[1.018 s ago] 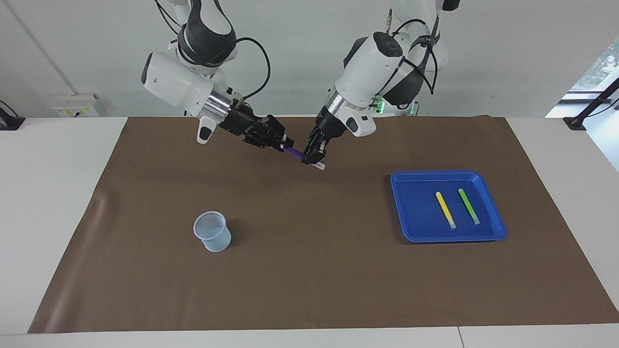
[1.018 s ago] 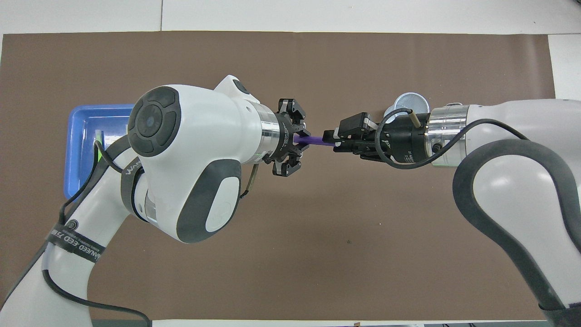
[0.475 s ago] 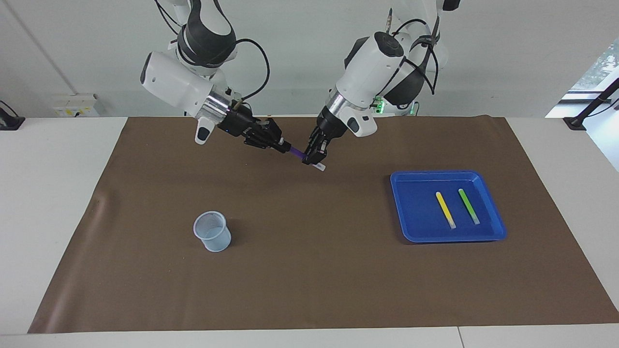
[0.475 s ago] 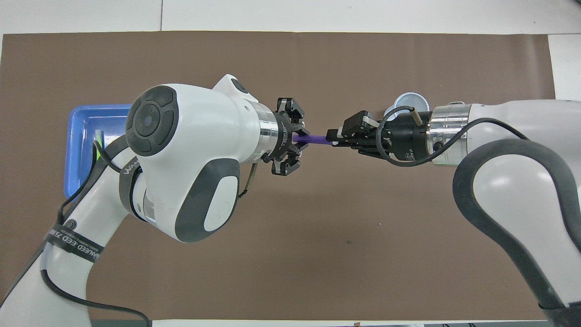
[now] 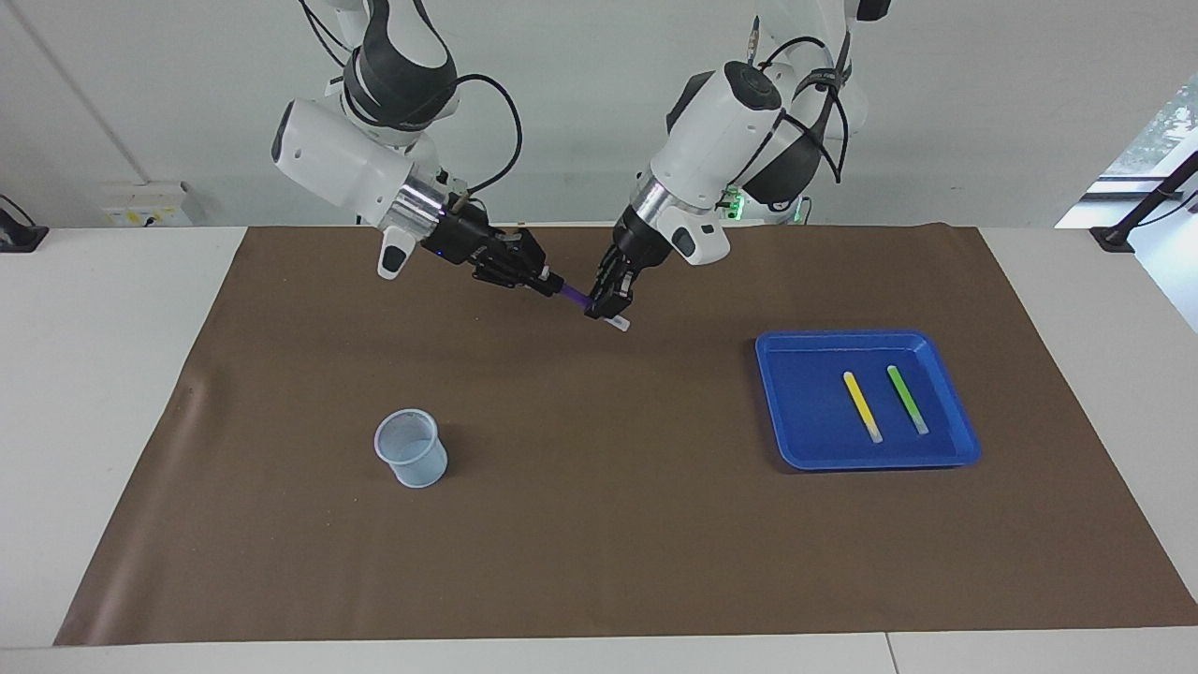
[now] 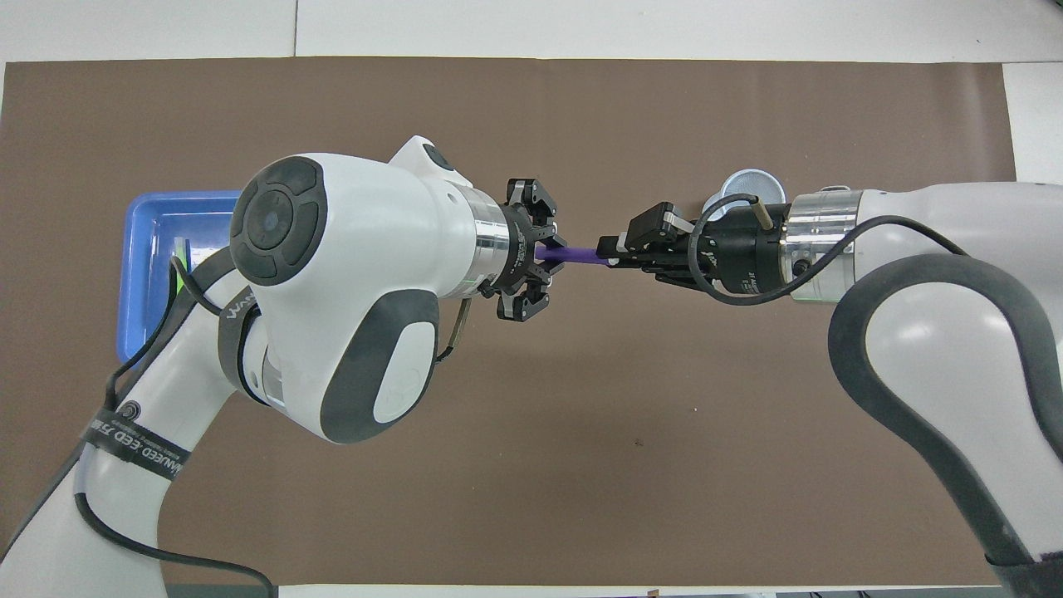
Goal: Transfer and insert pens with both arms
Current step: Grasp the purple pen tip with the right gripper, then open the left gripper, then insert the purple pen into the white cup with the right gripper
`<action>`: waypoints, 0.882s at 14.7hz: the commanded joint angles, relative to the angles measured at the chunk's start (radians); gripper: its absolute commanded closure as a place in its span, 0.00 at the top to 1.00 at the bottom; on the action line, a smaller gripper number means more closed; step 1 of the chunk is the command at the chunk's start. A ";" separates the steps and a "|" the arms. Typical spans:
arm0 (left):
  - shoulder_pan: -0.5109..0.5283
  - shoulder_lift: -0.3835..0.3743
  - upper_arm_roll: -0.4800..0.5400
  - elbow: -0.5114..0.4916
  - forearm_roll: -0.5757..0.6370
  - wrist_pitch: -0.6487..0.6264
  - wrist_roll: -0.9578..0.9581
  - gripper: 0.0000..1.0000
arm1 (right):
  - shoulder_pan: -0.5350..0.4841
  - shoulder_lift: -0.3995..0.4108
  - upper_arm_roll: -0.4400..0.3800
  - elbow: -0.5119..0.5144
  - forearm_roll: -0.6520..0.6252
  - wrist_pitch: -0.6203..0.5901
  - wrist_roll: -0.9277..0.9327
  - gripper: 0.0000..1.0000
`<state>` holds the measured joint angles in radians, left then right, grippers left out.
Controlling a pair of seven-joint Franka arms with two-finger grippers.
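Observation:
Both my grippers are closed on the purple pen (image 6: 580, 255), so next my left gripper lets go and moves back toward the tray (image 5: 865, 400) before my right gripper takes the pen to the cup.
The dark purple pen (image 5: 574, 297) hangs in the air over the brown mat (image 5: 599, 524), held at both ends. My left gripper (image 5: 606, 304) is shut on its lower part, and the pale tip (image 5: 619, 324) sticks out below the fingers. My right gripper (image 5: 552, 280) is shut on the pen's upper end. In the overhead view the purple pen (image 6: 577, 253) bridges the left gripper (image 6: 544, 253) and the right gripper (image 6: 610, 253). The yellow pen (image 5: 861, 406) and the light green pen (image 5: 907, 399) lie side by side in the blue tray (image 5: 805, 440).
A translucent plastic cup (image 5: 410, 447) stands upright on the mat toward the right arm's end, farther from the robots than the grippers. The blue tray sits toward the left arm's end. White tabletop (image 5: 103, 393) borders the mat.
My right gripper has closed on the purple pen's upper end. Both arms shifted only slightly, and the left gripper kept its hold.

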<state>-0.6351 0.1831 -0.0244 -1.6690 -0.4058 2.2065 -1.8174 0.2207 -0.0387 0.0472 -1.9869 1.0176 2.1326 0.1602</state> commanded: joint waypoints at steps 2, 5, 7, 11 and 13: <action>-0.014 -0.016 0.008 -0.012 -0.001 -0.004 0.021 1.00 | 0.000 0.010 0.002 0.011 0.012 0.003 -0.004 0.00; -0.012 -0.016 0.008 -0.012 -0.001 -0.014 0.130 1.00 | -0.012 0.034 0.000 0.063 -0.058 -0.034 -0.007 0.00; -0.008 -0.020 0.011 -0.017 0.002 -0.014 0.174 1.00 | -0.043 0.077 -0.001 0.178 -0.240 -0.130 -0.008 0.00; 0.034 -0.054 0.017 -0.104 0.038 -0.005 0.414 1.00 | -0.090 0.181 -0.003 0.437 -0.618 -0.313 -0.132 0.00; 0.060 -0.089 0.018 -0.173 0.038 -0.014 0.637 1.00 | -0.119 0.212 -0.003 0.491 -0.706 -0.327 -0.203 0.00</action>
<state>-0.6045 0.1696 -0.0067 -1.7316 -0.3774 2.2015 -1.3695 0.1346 0.0996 0.0380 -1.6044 0.3974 1.8472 0.0388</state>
